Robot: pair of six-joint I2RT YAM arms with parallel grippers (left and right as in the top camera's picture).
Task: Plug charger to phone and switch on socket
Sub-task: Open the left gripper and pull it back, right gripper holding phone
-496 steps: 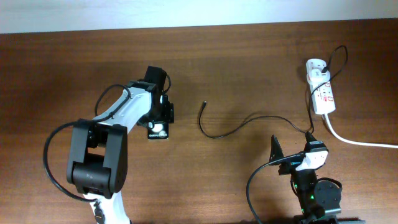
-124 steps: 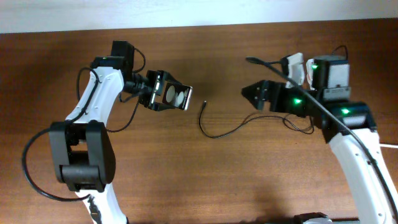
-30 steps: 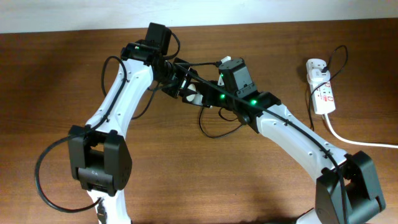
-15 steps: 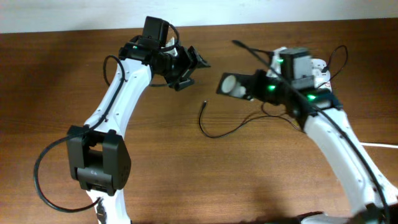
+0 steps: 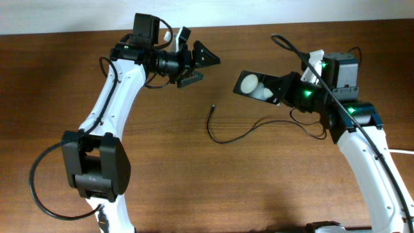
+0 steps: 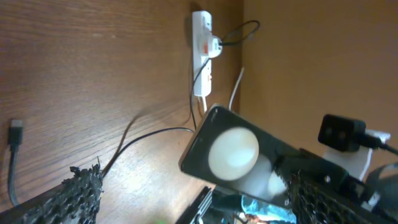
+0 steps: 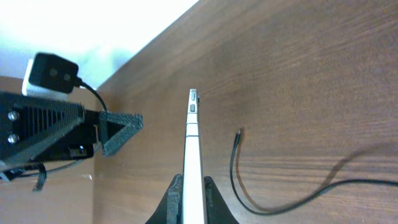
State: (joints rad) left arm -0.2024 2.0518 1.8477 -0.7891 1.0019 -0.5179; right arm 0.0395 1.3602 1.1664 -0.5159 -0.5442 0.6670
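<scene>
I can see that the phone's loose end (image 5: 243, 83) points down, short of my left gripper's fingers. I need to tilt that end (image 7: 193, 99) up with my right gripper so that my left gripper can take it.
The black phone (image 5: 253, 86), with two white round spots on its face, hangs above the table with my right gripper (image 5: 283, 90) shut on its right end. The right wrist view shows it edge-on (image 7: 193, 143), pinched between the fingers (image 7: 176, 194). My left gripper (image 5: 206, 68) stands open with nothing in it, a short way left of the phone (image 6: 227, 152). The charger (image 5: 226, 139) lies on the table below them, its tip (image 5: 212, 109) free. The socket (image 6: 200, 31) shows only in the left wrist view; my right arm hides it from overhead.
A thick white cord (image 5: 404, 151) runs off the right edge. The charger cable (image 7: 233, 180) curves over the wood under the phone. The left arm (image 5: 110, 97) reaches in from the front left, the right arm (image 5: 369, 162) from the front right.
The left gripper has opened, let go of the phone and moved up and toward the back of the table. The right gripper, shut on the phone, has carried it away to the right.
</scene>
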